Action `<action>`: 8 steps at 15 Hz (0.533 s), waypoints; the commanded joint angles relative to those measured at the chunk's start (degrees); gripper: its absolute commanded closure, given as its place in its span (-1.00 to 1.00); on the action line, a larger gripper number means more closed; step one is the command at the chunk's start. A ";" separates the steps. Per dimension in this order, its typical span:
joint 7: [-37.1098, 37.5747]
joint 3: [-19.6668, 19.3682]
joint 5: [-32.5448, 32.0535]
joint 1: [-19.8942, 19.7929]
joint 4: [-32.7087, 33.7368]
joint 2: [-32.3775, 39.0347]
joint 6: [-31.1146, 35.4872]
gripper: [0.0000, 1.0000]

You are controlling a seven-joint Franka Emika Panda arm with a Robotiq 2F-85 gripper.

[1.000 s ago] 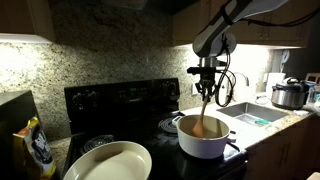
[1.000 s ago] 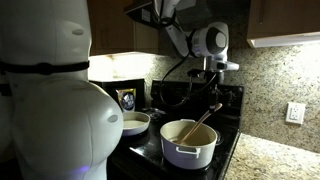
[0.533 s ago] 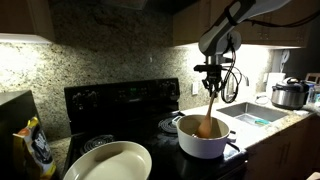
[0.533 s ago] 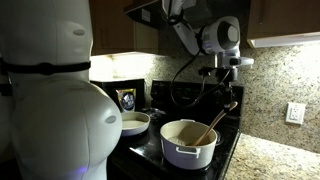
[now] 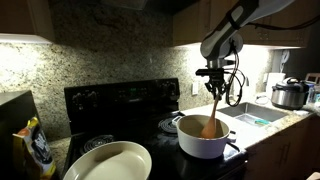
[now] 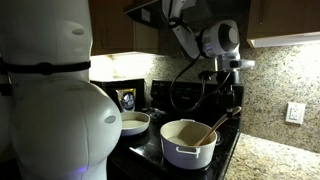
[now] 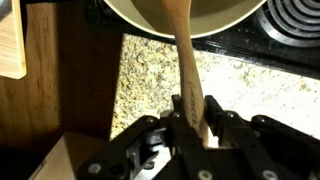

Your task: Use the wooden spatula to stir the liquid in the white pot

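The wooden spatula's handle [image 6: 226, 119] tilts out beyond the white pot's rim. Next, I swing my gripper back over the pot's middle [image 6: 188, 134] so the spatula stands more upright to stir across.
The white pot [image 5: 201, 139] [image 6: 187, 143] stands on the black stove in both exterior views; its rim [image 7: 190, 22] fills the top of the wrist view. The wooden spatula [image 5: 213, 108] [image 6: 222, 124] [image 7: 184, 55] slants down into the pot, its wide end inside. My gripper [image 5: 215, 80] [image 6: 236, 99] [image 7: 192, 112] hangs above the pot's edge, shut on the spatula's handle, a finger on each side. The liquid itself is hard to make out.
A cream oval dish [image 5: 108, 161] [image 6: 132, 123] sits on another burner. A steel cooker [image 5: 288, 95] stands on the speckled counter beyond the sink [image 5: 247, 115]. A yellow bag [image 5: 33, 146] leans by the stove. The robot's white base [image 6: 55, 100] blocks much of an exterior view.
The gripper has shifted sideways above the pot with the spatula, sliding the wide end across; the wide end stays in the pot.
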 commanded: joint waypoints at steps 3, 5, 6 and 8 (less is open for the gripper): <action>0.59 4.04 -0.68 3.82 0.55 0.88 -0.75 0.81; 0.89 4.78 -0.95 4.69 1.87 1.60 -1.03 0.81; 0.84 4.91 -1.02 4.90 2.58 1.85 -1.15 0.81; 0.46 4.47 -1.07 4.78 3.83 1.96 -0.62 0.81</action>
